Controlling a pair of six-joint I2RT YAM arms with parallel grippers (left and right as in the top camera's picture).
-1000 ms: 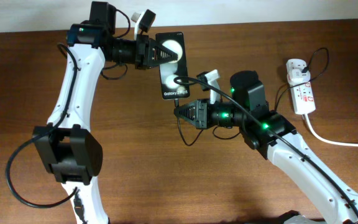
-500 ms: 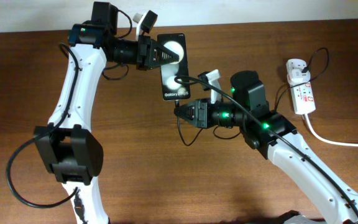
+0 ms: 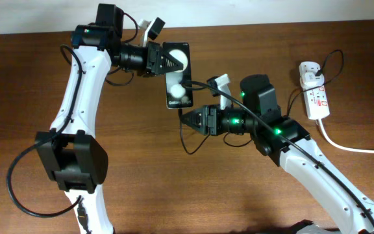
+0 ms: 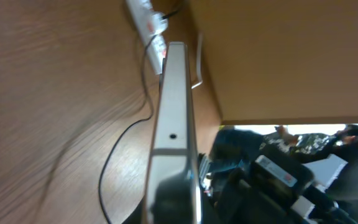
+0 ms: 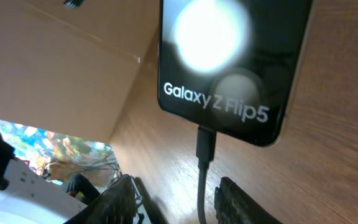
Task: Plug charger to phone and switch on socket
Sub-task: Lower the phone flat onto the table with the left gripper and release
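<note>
I should keep lowering the phone face up with my left gripper and let go of it flat against the wooden table (image 3: 172, 127), since the charger connector is in the phone's bottom edge (image 3: 180, 110).
My left gripper (image 3: 167, 60) is shut on the black phone (image 3: 178, 73) and holds it above the table, face up. The left wrist view shows the phone edge-on (image 4: 174, 106) between the fingers (image 4: 173, 200). The charger connector (image 5: 205, 144) sits in the phone's bottom edge, under the white text on the phone (image 5: 229, 56). Its thin black cable (image 3: 186, 140) loops down past my right gripper (image 3: 186, 119). That gripper (image 5: 178, 183) is open, with the cable running between its fingers, apart from both. The white socket (image 3: 316, 97) lies at the far right with the white adapter (image 3: 310, 71) plugged in.
A thick white cord (image 3: 352, 147) runs from the socket off to the right edge. The socket also shows far off in the left wrist view (image 4: 146, 17). The back wall lies just behind the left arm. Bare wooden table spreads across the front and left.
The left gripper has turned the phone and shifted it slightly left. The right gripper's fingers have spread apart and let go of the connector, which stays in the phone.
</note>
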